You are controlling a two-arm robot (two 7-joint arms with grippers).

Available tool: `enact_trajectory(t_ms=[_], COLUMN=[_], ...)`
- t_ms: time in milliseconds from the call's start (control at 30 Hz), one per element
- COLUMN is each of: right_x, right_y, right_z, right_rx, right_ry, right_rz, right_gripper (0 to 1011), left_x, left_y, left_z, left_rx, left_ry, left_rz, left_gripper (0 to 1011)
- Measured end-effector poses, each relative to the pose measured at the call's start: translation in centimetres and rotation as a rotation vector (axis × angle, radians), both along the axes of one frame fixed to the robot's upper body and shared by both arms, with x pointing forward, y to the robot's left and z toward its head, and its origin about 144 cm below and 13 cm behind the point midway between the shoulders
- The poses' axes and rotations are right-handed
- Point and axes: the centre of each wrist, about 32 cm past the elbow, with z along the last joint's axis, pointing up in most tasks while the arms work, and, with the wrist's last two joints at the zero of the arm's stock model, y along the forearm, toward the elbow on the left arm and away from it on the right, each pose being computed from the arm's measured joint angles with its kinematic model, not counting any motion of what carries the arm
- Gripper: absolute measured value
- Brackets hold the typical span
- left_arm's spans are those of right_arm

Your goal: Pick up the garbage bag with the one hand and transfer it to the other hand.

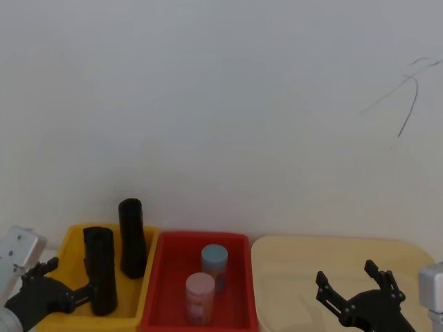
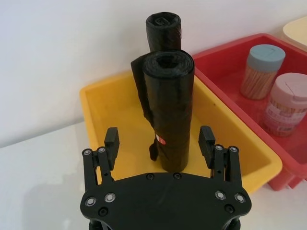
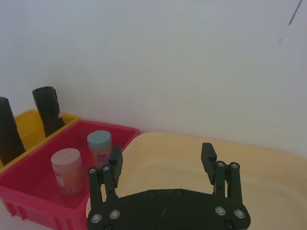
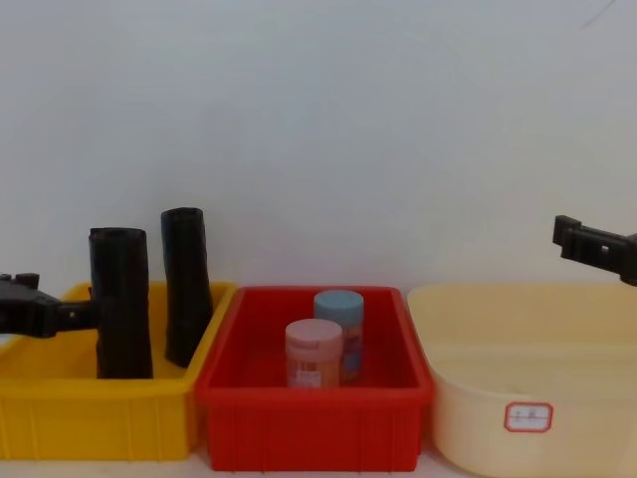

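Observation:
The top of the garbage bag shows tight coils. The bag will therefore stay rolled up and straight when I lift it, even with its loose flap.
The garbage bag is the thicker black roll, standing upright at the near side of a yellow bin, with a loose flap down one side. In the head view the garbage bag stands left of a slimmer black roll. My left gripper is open, its fingertips level with the roll's lower part, one on each side, with gaps between. From the chest, the left gripper comes in at the garbage bag from the left edge. My right gripper hangs open over the cream tub, holding nothing.
A red bin beside the yellow one holds a blue-lidded jar and a pink-lidded jar. A cream tub sits to the right. A white wall rises close behind the bins.

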Motion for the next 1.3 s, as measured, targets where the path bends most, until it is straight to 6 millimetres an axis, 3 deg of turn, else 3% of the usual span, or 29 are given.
enact_trajectory(t_ms=[733, 1300], right_x=[0.0, 0.0], right_y=[0.0, 0.0], right_z=[0.0, 0.0], right_rx=[0.000, 0.000], right_ry=[0.000, 0.000], right_rz=[0.000, 0.000], right_gripper=[1000, 1000], left_x=[4.1, 6.0], left_y=[-1.1, -2.1], left_z=[0.3, 0.4], left_rx=[-0.011, -0.021], left_ry=[-0.021, -0.032], left_rz=[0.021, -0.004], left_gripper=[1002, 1002])
